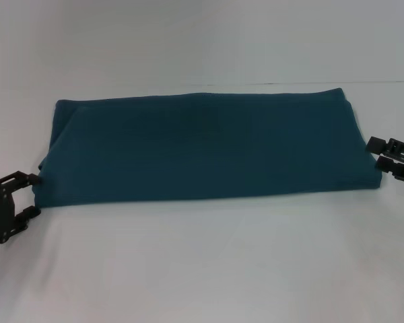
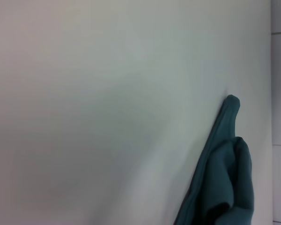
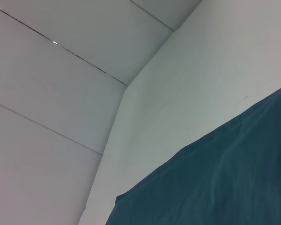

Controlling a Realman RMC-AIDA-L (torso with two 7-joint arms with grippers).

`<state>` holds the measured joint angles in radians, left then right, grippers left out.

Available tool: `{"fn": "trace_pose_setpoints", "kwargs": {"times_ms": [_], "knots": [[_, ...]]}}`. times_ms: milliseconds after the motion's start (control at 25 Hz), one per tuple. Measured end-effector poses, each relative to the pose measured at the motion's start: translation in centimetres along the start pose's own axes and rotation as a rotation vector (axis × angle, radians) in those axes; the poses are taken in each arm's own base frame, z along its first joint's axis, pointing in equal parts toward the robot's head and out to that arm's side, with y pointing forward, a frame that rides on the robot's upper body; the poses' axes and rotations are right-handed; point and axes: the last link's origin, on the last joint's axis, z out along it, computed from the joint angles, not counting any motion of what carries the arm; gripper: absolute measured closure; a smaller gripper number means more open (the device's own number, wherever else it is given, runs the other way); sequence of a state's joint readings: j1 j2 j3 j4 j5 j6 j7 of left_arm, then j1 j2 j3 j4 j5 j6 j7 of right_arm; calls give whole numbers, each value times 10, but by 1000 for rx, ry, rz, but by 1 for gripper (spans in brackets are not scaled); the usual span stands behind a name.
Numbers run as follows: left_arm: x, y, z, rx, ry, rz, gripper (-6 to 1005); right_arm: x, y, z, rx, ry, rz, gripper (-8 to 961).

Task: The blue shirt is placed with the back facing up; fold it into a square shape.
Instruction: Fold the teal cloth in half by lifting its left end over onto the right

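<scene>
My left gripper should slide further over the shirt's end (image 1: 58,183) before it closes and pulls the shirt, because its open fingers barely reach the blue shirt's near corner (image 1: 40,198).
The blue shirt (image 1: 202,148) lies on the white table (image 1: 202,269) as a long, wide band, plain side up, with layers showing along its far edge. My left gripper (image 1: 35,195) sits low at the shirt's near left corner, open, with its two fingers level with the left edge and the corner between them. My right gripper (image 1: 379,153) is open just off the shirt's right end. The left wrist view catches a bunched edge of the shirt (image 2: 225,183). In the right wrist view, flat shirt cloth (image 3: 215,183) lies close below the camera.
The white table (image 1: 188,40) runs past the shirt on all sides, with a wide bare strip toward me. A pale panelled wall (image 3: 51,93) stands beyond the table edge in the right wrist view.
</scene>
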<state>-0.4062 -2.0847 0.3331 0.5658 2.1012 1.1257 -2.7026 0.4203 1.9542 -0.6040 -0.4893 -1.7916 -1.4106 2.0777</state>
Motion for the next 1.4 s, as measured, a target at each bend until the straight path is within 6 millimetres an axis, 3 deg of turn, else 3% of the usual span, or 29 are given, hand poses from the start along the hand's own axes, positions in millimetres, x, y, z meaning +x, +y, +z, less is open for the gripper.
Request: {"fn": "trace_pose_setpoints", "kwargs": {"times_ms": [480,680,960,1400], "knots": [[-4,17,16,-17,-41,38,311,0,0,0,-3,-2,-2,86],[-7,30,10,-127,-66,70,311,0,1,-1,-6,-2,-2,85],[-8,16,1,-129,-39,50,310,0,0,0,-4,-1,-2,85],[-15,10,14,-46,-74,67,310,2,0,0,-3,5,7,86]]}}
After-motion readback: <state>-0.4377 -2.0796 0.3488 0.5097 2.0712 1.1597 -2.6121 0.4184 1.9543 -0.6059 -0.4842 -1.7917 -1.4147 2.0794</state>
